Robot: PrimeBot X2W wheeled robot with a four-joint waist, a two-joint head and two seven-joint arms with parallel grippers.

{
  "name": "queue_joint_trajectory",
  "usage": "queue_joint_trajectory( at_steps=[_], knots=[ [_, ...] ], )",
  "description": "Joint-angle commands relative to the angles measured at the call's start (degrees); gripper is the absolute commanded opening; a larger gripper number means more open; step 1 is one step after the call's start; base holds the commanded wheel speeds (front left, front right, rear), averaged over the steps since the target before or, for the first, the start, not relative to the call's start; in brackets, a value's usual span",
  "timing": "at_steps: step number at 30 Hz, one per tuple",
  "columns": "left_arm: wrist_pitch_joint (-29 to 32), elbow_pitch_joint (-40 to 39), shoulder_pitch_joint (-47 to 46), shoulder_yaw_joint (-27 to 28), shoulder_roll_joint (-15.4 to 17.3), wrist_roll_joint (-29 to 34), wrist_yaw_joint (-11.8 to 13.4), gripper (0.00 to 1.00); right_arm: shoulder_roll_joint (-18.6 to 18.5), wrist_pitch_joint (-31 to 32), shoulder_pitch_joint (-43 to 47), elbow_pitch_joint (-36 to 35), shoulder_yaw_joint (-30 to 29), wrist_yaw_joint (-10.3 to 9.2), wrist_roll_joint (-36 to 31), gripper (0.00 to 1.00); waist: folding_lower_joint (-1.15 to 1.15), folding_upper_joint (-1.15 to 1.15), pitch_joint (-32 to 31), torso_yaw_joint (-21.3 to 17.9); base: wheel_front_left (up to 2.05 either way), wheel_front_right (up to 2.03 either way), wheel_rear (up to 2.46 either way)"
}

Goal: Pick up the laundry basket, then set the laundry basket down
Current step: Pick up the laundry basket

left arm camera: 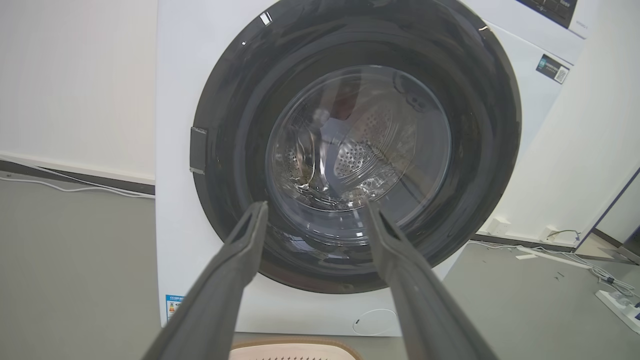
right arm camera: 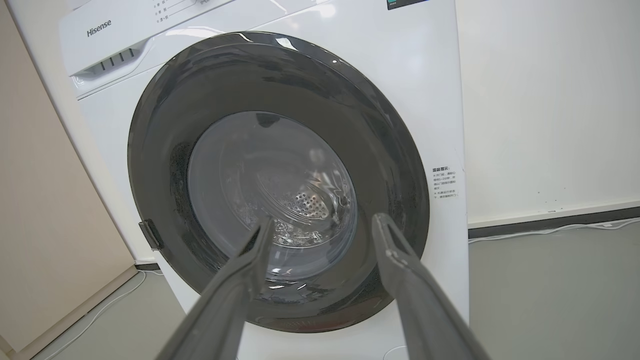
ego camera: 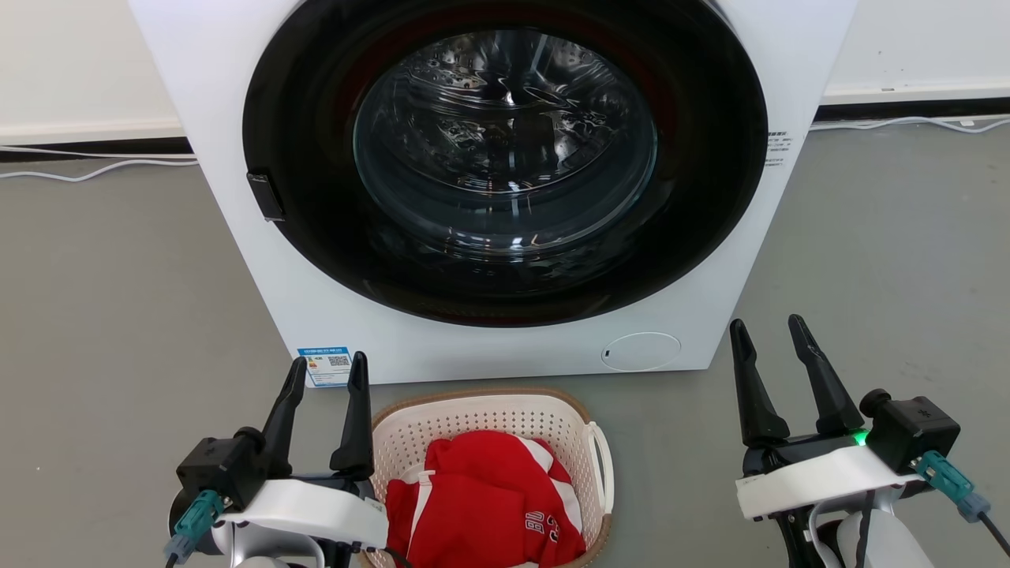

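The red and white clothing (ego camera: 492, 503) is well below the brown rim (ego camera: 492, 391), so it will come along in its heap when I lift the laundry basket.
The laundry basket (ego camera: 481, 416), cream-white and perforated with a brown rim, stands on the floor just in front of the washing machine, holding red and white clothing (ego camera: 481, 505). A white loop handle (ego camera: 601, 465) shows on its right side. Its brown rim (left arm camera: 295, 347) peeks in at the bottom of the left wrist view. My left gripper (ego camera: 328, 369) is open, close to the basket's left edge and above it, holding nothing. Well to the right of the basket, my right gripper (ego camera: 769, 333) is open and empty. Both point at the washer door (left arm camera: 314, 205) (right arm camera: 322, 222).
A white front-loading washing machine (ego camera: 331, 315) with a shut dark round door (ego camera: 505, 158) stands right behind the basket. White cables (ego camera: 95, 170) run along the wall base on both sides. A power strip (left arm camera: 620, 305) lies on the grey floor to the right.
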Motion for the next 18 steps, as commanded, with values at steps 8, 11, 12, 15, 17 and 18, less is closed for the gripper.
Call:
queue_joint_trajectory(
  at_steps=[8,11,12,15,17,18],
  knots=[
    [-0.36,-0.95,-2.63,1.75,0.54,-0.86,1.03,1.0,0.13,-0.77,-2.7,-1.33,1.19,0.01,-0.05,1.0,0.0,0.0,1.07,-0.54,0.0,0.0,0.0],
    [-0.36,-0.67,-3.07,1.93,0.54,-1.15,1.08,1.0,-0.04,-0.77,-2.99,-1.35,1.35,0.01,0.37,1.0,0.0,0.0,2.24,-0.76,0.0,0.0,0.0],
    [-0.36,-0.56,-3.24,1.97,0.54,-1.27,1.12,1.0,-0.14,-0.77,-3.14,-1.37,1.4,0.01,0.61,1.0,0.0,0.0,2.68,-0.83,0.0,0.0,0.0],
    [-0.36,-0.08,-3.9,2.1,0.54,-1.65,1.15,1.0,-0.45,-0.77,-3.66,-1.62,1.55,0.01,1.27,1.0,0.0,0.0,4.41,-1.08,0.0,0.0,0.0],
    [-0.36,0.16,-4.19,2.12,0.54,-1.71,1.12,1.0,-0.59,-0.77,-3.87,-1.72,1.58,0.01,1.46,1.0,0.0,0.0,5.1,-1.14,0.0,0.0,0.0],
    [-0.36,0.34,-4.55,2.19,0.54,-1.73,1.09,1.0,-0.68,-0.77,-4.07,-1.87,1.59,0.01,1.59,1.0,0.0,0.0,5.81,-1.19,0.0,0.0,0.0]
  ],
)
